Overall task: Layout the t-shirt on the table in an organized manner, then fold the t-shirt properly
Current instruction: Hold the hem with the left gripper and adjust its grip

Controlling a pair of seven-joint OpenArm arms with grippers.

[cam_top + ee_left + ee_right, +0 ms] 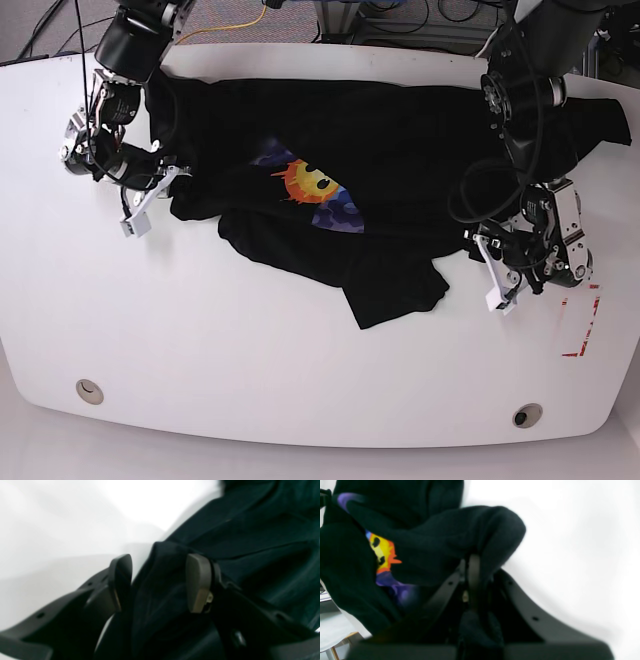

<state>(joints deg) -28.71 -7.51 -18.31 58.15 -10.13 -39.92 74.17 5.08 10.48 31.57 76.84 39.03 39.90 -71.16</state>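
Note:
The fold at the t-shirt's edge (160, 556) sits loose between the left gripper's open fingers, so the robot should move farther in and pinch the fold (159, 582) before both grippers lift.
The black t-shirt (400, 140) lies crumpled across the far half of the white table (250, 350), its sun-face print (315, 188) facing up and a bunched fold (395, 285) pointing toward the front. My right gripper (160, 190) is at the shirt's left edge, and in the right wrist view the right gripper (472, 567) is shut on a lifted hump of the t-shirt (450, 537). My left gripper (500, 272) is at the shirt's right edge. In the left wrist view the left gripper (160, 581) is open, and a fold of the t-shirt (160, 565) lies loosely between its fingers (198, 582).
A red tape outline (585, 330) marks the table's front right. Two round grommet holes (89, 390) (527, 414) sit near the front edge. Cables run behind the table's far edge. A sleeve (600, 120) reaches toward the right rim.

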